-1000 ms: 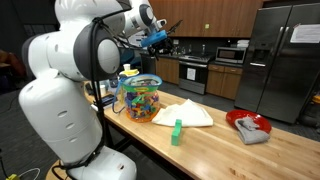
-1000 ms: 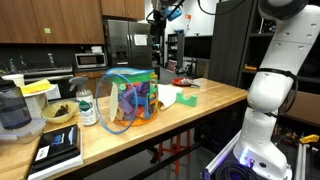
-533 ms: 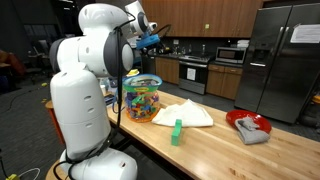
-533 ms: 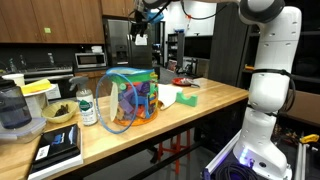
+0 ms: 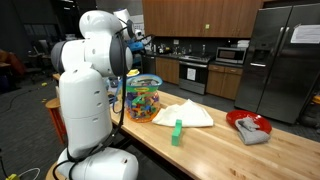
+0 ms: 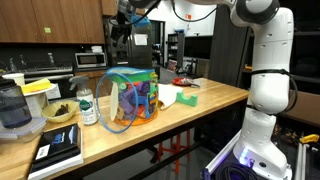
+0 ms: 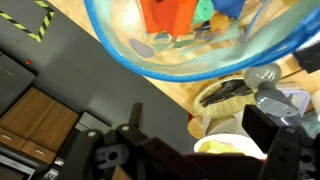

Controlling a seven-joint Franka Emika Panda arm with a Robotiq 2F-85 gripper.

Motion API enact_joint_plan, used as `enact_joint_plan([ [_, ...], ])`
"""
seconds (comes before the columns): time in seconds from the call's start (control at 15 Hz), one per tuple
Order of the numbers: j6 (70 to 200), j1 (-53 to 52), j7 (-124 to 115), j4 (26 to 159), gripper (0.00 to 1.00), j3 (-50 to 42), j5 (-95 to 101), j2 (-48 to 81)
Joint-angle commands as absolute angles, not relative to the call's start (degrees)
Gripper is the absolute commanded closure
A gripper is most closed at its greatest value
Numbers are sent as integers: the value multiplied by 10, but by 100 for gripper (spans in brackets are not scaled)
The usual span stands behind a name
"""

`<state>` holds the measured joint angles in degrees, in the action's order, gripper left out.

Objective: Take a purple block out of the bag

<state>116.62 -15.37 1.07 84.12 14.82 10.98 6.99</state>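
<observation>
I should move back over the bag's opening and go down toward the multicoloured blocks inside (image 7: 176,14), because my open gripper hangs beyond the bag's bluish rim (image 7: 195,76).
The clear bag (image 5: 143,98) with a bluish rim stands on the wooden counter, full of multicoloured blocks. It also shows in an exterior view (image 6: 128,100), and from above at the top of the wrist view (image 7: 190,68). I can single out a purple block. My gripper (image 5: 135,42) hangs high above the bag's end of the counter, seen too in an exterior view (image 6: 122,25). In the wrist view its fingers (image 7: 200,150) stand wide apart with nothing between them.
A white cloth (image 5: 186,113), a green block (image 5: 177,132) and a red bowl (image 5: 248,124) lie further along the counter. Beyond the bag stand a jar (image 6: 87,108), a bowl of dark utensils (image 6: 58,113), a blender (image 6: 12,106) and a book (image 6: 58,148).
The arm has swung round, carrying the gripper sideways at the same height, from past the bag towards the jar and blender end of the counter. The bag has not moved.
</observation>
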Motion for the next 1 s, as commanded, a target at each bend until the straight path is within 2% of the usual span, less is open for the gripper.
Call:
enact_joint_plan([
  [0.0,1151,-172,-1,850,0,158,91,68],
  [0.93,1150,-179,0,853,0,160,97,75],
])
